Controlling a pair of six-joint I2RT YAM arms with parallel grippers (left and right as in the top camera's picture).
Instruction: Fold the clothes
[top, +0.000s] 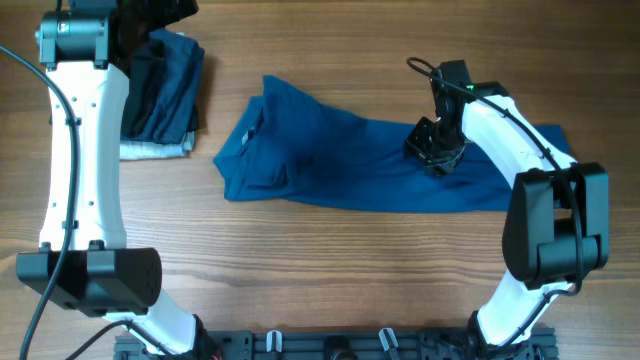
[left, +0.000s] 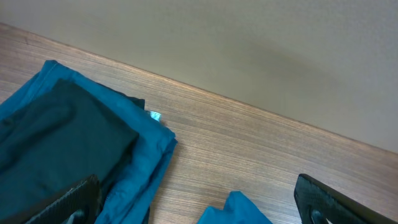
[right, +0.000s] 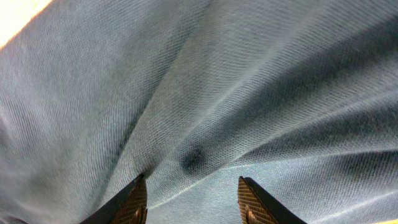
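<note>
The robot's right gripper is on the shirt's creased middle (top: 425, 186), short of the shirt's end (top: 553, 138) opposite the collar. It should first grasp that end and pull the shirt straighter.
The clothes, a medium-blue shirt (top: 330, 150), lie spread and wrinkled across the middle of the table, collar end to the left. My right gripper (top: 437, 152) points down onto the shirt's right half. In the right wrist view its fingertips (right: 138, 198) stand apart, open, against the fabric (right: 205, 93), with a raised crease running between them. My left gripper (left: 196, 182) hangs wide open over bare wood at the back left and holds nothing. A tip of blue cloth (left: 239, 211) shows low between its fingers.
A stack of folded garments (top: 162, 85) sits at the back left, dark ones on top and a pale grey one (top: 155, 150) beneath. In the left wrist view the stack (left: 68, 137) lies beside the left finger. A wall (left: 249, 50) runs behind the table.
</note>
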